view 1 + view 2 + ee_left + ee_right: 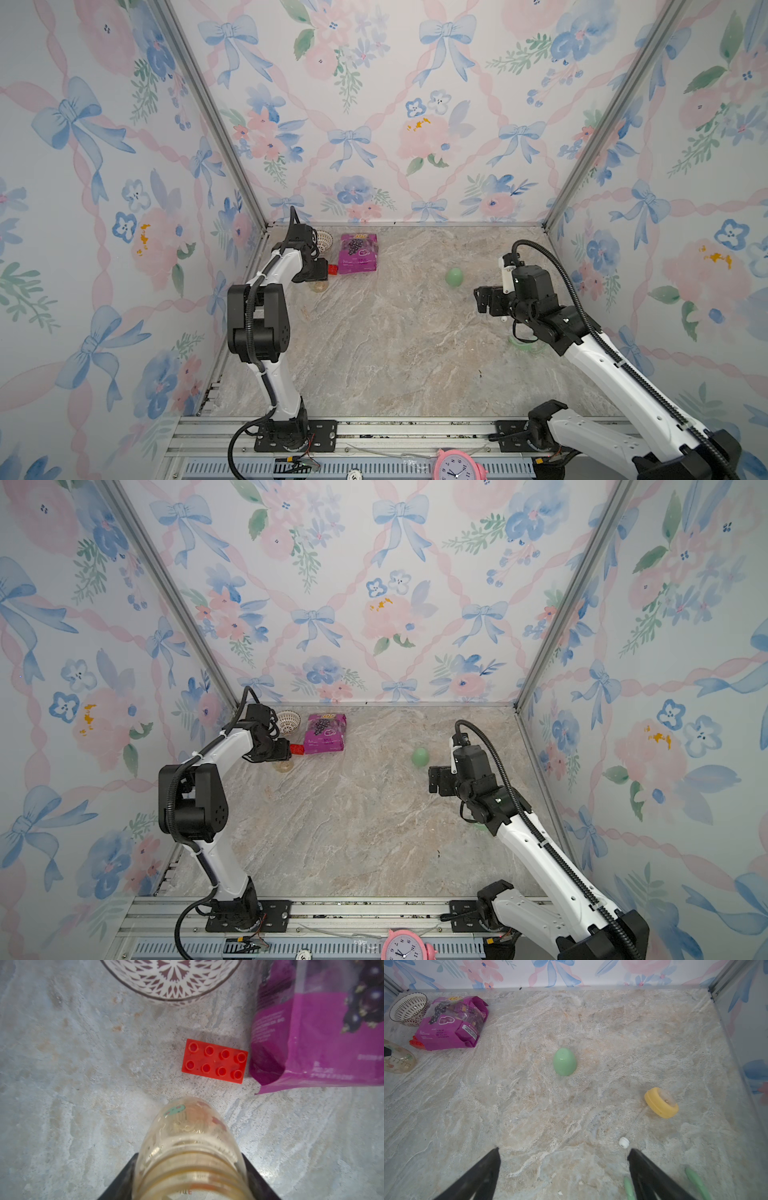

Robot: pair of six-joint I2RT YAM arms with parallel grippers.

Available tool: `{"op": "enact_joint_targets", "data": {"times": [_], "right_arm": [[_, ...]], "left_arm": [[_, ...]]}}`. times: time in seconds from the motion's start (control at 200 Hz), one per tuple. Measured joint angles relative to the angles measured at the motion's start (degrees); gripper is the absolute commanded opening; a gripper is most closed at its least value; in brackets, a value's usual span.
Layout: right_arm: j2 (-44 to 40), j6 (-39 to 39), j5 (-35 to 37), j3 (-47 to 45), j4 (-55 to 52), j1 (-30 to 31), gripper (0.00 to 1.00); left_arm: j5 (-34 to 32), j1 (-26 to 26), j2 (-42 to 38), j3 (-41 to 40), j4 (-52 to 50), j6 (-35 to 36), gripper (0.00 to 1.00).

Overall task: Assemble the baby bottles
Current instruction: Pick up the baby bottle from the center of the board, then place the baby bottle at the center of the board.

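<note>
The mint-green handled collar (525,344) sits under my right gripper's wrist, behind its open fingers, so that gripper should pull back and aim down to grasp the collar (696,1181).
My left gripper (189,1159) is shut on the clear amber bottle (191,1142). Its black fingers press either side of the threaded neck, and the bottle's base points toward the table. In both top views the bottle (318,286) (283,766) shows just below that gripper, at the back left. The mint-green dome cap (564,1061) (454,277) stands alone mid-table. The yellow ring with its clear nipple (661,1103) lies on its side to the right. My right gripper (563,1150) hangs open and empty over the mint-green handled collar (697,1182) (524,345), which is mostly hidden under the arm.
A red brick (215,1061) lies between the bottle, the white patterned bowl (170,978) and the purple packet (315,1043), all in the back left corner. A small white knob (624,1142) sits by my right finger. A pink clock (457,465) stands at the front rail.
</note>
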Motion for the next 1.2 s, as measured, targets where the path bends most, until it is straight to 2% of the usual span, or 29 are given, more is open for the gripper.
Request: {"op": "enact_joint_targets", "data": {"times": [0.06,0.135,0.2,0.24,0.34,0.445,0.67,0.86,0.97,1.085,1.2], "right_arm": [[-0.3,0.0,0.4,0.0,-0.9,-0.2,0.96],[-1.1,0.2,-0.1,0.3,-2.7,-1.8,0.96],[-1.9,0.7,-2.8,0.6,-3.6,-5.0,0.96],[-2.3,0.9,-5.7,0.6,-3.8,-7.4,0.96],[-3.7,1.2,-13.2,0.0,-3.7,-11.1,0.96],[-4.5,1.2,-19.3,-0.7,-3.8,-11.3,0.96],[-4.0,1.3,-23.7,-1.2,-3.6,-10.9,0.96],[-3.9,1.4,-24.5,-1.9,-3.5,-9.9,0.96],[-3.8,1.4,-24.3,-1.9,-3.5,-9.5,0.96],[-2.6,1.6,-23.3,-1.8,-4.0,-9.4,0.96],[0.0,1.8,-22.6,-1.2,-5.7,-9.4,0.96]], "left_arm": [[0.3,-2.3,-2.3,-0.5,-0.2,0.7,0.48],[1.6,-8.4,-6.3,-1.2,-0.2,1.4,0.48],[3.0,-16.8,-9.5,-1.9,0.5,2.1,0.48],[4.4,-23.8,-11.1,-2.5,1.2,2.6,0.48],[7.8,-38.2,-11.6,-3.8,2.2,3.8,0.47],[8.4,-45.9,-10.2,-5.8,1.2,5.0,0.47],[5.5,-49.2,-7.5,-7.4,-0.4,6.3,0.48],[0.9,-50.2,-7.0,-7.8,-0.4,6.6,0.55],[-0.3,-50.5,-7.0,-8.2,0.0,6.9,0.63],[-0.6,-50.5,-7.0,-9.4,0.9,7.8,0.79],[-0.8,-50.4,-7.0,-10.8,1.8,8.1,0.84]]}}
